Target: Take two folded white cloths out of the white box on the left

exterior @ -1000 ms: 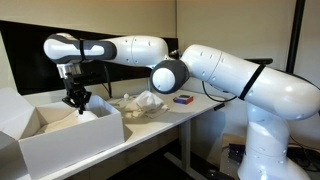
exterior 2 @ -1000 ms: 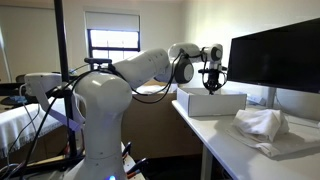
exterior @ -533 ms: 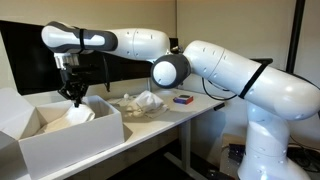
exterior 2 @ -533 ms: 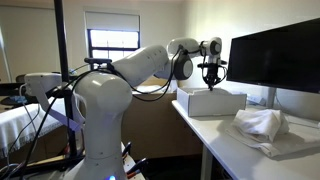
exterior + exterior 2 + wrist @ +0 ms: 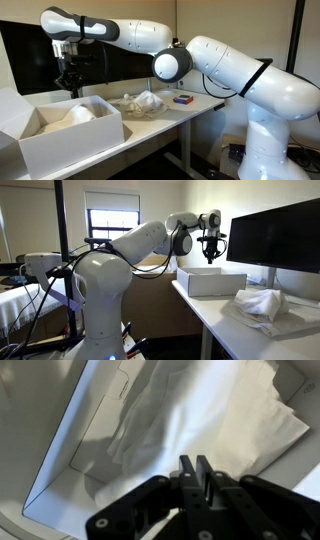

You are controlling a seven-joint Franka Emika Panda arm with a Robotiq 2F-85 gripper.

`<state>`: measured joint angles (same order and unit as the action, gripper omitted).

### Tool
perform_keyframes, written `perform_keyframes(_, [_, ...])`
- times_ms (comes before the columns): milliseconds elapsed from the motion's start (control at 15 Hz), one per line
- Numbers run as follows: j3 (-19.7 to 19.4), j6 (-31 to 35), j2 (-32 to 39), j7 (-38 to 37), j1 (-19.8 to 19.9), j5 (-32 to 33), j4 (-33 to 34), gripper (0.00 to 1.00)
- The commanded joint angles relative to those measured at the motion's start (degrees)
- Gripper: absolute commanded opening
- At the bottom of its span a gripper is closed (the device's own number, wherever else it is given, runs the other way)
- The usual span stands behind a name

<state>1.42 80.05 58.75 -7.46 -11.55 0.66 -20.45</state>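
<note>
My closed gripper hangs empty above the white cloth in the box [image 5: 76, 116]. I should bring my gripper down, open it and pinch the cloth [image 5: 138, 442] close to the box's side.
The white box [image 5: 60, 148] stands on the table; in the other exterior view it shows as [image 5: 210, 282]. A folded white cloth [image 5: 76, 115] lies inside it. In the wrist view the cloth [image 5: 200, 415] lies crumpled against the box wall [image 5: 55, 460]. A pile of white cloths [image 5: 142, 102] lies on the table beside the box, also in the other exterior view [image 5: 262, 304]. My gripper [image 5: 70, 86] hangs above the box, well clear of the cloth. It also shows in the other exterior view [image 5: 210, 253]. Its fingers [image 5: 195, 463] are shut with nothing between them.
A black monitor [image 5: 275, 235] stands behind the box and cloth pile. A small blue and red object [image 5: 183, 99] lies near the table's far end. The box flap [image 5: 12, 108] stands open on one side.
My gripper has risen from inside the box to well above it. No cloth came up with it; the cloth stays in the box.
</note>
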Motion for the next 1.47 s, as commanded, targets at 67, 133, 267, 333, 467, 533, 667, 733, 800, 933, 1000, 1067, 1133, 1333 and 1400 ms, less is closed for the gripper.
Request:
perform_keyframes(67, [0.2,-2.2,-3.5,2.2,0.2,-0.2,-1.3,0.12])
perform_keyframes(133, [0.2,-2.3,-3.8,2.3,0.1,-0.1,-1.3,0.13])
perform_keyframes(267, [-0.1,-2.4,-3.9,2.2,0.2,0.2,-1.6,0.10])
perform_keyframes(333, [-0.5,-2.2,-3.7,1.7,0.2,0.6,-1.7,0.06])
perform_keyframes(467, [-1.5,-2.3,-2.6,0.8,0.4,1.3,-2.3,0.05])
perform_keyframes(533, [-1.8,-2.4,-2.3,0.5,0.6,1.3,-2.6,0.03])
perform_keyframes(667, [-2.8,-2.0,-2.0,0.4,0.6,1.2,-3.6,0.05])
perform_keyframes(733, [-3.2,-2.2,-1.7,0.6,0.6,1.2,-3.6,0.07])
perform_keyframes(800, [-3.6,-2.0,-1.4,0.4,0.5,1.2,-3.3,0.08])
perform_keyframes(933, [-3.5,-1.8,-0.1,0.6,0.6,0.2,-1.4,0.08])
perform_keyframes(1000, [-3.6,-1.8,0.0,0.6,0.6,0.2,-1.5,0.08])
perform_keyframes(1067, [-3.7,-1.8,0.0,0.6,0.6,0.2,-1.4,0.08])
perform_keyframes(1133, [-3.7,-1.8,0.0,0.6,0.6,0.2,-1.4,0.08])
perform_keyframes(1333, [-3.7,-1.8,0.0,0.6,0.6,0.2,-1.4,0.08])
perform_keyframes(1400, [-3.7,-1.8,0.0,0.6,0.6,0.2,-1.4,0.08])
